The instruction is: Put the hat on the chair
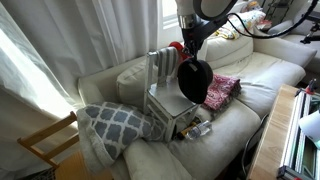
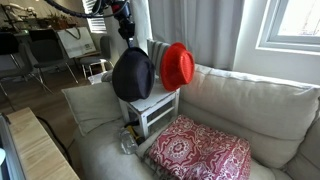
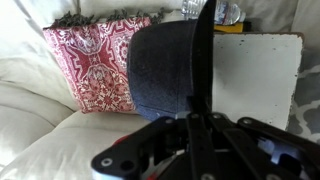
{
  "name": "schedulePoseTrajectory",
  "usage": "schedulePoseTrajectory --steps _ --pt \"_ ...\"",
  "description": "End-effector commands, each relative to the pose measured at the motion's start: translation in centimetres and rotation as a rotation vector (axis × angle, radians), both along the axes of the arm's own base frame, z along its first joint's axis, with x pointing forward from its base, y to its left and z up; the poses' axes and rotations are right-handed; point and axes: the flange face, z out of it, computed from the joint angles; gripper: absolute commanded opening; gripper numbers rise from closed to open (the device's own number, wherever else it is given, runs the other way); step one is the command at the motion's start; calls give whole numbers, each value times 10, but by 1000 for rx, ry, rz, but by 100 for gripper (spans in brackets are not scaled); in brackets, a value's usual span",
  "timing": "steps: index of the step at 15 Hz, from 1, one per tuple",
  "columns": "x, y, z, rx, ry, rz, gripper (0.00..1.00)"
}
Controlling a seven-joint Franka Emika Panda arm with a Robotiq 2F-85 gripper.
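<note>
The black hat (image 1: 195,82) is hanging on edge over the chair's seat, so next my gripper swings down toward the lattice cushion (image 1: 117,130) and lays the hat down flat.
The black hat (image 1: 194,80) hangs on edge from my gripper (image 1: 189,50), which is shut on its brim. It hangs just above the front of the white-grey chair's seat (image 1: 165,100). In an exterior view the hat (image 2: 132,74) hangs from the gripper (image 2: 127,34) over the chair (image 2: 155,103). In the wrist view the hat's crown (image 3: 165,70) and brim edge run up from the gripper (image 3: 199,112), with the white seat (image 3: 260,80) to the right.
A red hat (image 2: 177,66) hangs on the chair's back. The chair stands on a cream sofa (image 2: 240,105). A folded red patterned cloth (image 2: 198,152) lies beside it; a grey-white lattice cushion (image 1: 115,124) lies on the other side. A bottle (image 3: 218,10) lies by the chair. A light-wood chair (image 1: 45,140) stands beside the sofa.
</note>
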Motion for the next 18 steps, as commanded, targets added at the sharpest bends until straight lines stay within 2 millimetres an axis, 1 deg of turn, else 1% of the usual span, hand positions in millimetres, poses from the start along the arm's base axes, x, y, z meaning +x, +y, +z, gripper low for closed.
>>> schedulePoseTrajectory --steps 1,4,6,7,8,9,14,16,18 --pt "2 -7 4 -142 -16 2 1" --pt "1 -25 -5 -257 2 13 1" --pt "3 -37 -7 -311 5 9 1" --pt "4 -39 -9 -334 13 10 1" --pt "3 -37 -15 -336 23 21 1" --pt "2 -30 -22 -315 31 18 1" --pt "-7 26 -73 -248 76 70 1" --pt "-6 49 -80 -192 81 68 1" --pt "-2 71 -80 -86 79 55 1"
